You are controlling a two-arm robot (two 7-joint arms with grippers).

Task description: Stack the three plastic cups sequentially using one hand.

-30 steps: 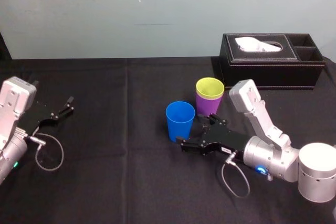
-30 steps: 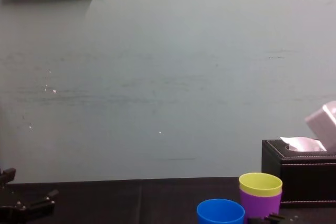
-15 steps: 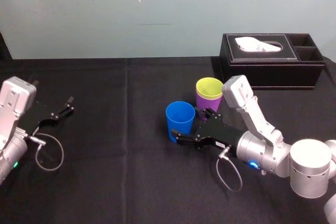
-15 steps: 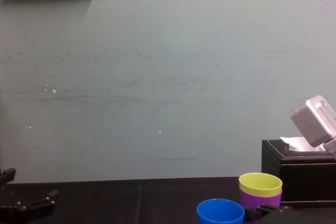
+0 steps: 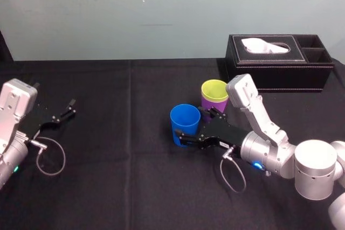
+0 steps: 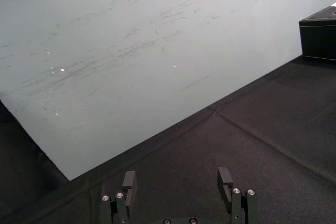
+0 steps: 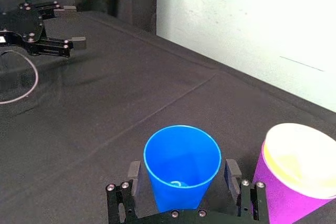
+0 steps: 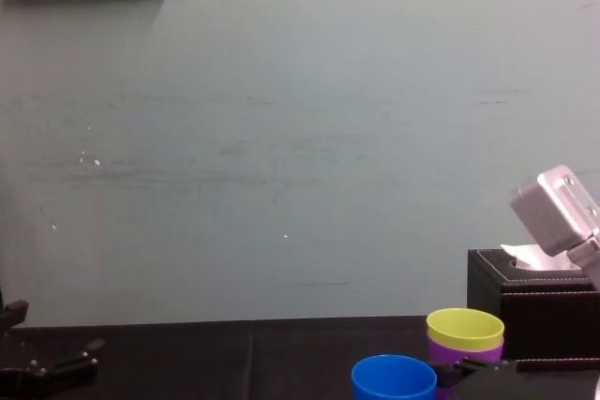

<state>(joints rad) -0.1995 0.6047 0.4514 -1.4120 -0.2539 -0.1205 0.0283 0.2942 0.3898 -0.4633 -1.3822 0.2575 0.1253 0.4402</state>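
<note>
The blue cup [image 8: 394, 379] will sink in as far as its top band when I lower it, because only a yellow-green band [image 8: 466, 342] shows above the purple cup.
A blue cup [image 5: 185, 123] stands upright near the middle of the table. My right gripper [image 5: 193, 128] is open, with one finger on each side of the cup's lower half. In the right wrist view the blue cup [image 7: 182, 163] sits between the fingers [image 7: 133, 173] with a small gap on each side. Just behind and to the right, a yellow-green cup [image 5: 215, 91] is nested in a purple cup [image 5: 206, 107]. The chest view shows the blue cup [image 8: 394, 380] and the yellow-green cup [image 8: 465, 328] at the bottom. My left gripper [image 5: 62, 116] rests open at the far left.
A black tissue box [image 5: 279, 62] with side compartments stands at the back right, behind the cups. A black cloth [image 5: 118, 149] covers the table, with free room between the two arms. The left arm's cable loop [image 5: 49, 157] lies on the cloth.
My right gripper has moved forward and left, from in front of the blue cup to astride it, still open. The cups and the left arm have not moved.
</note>
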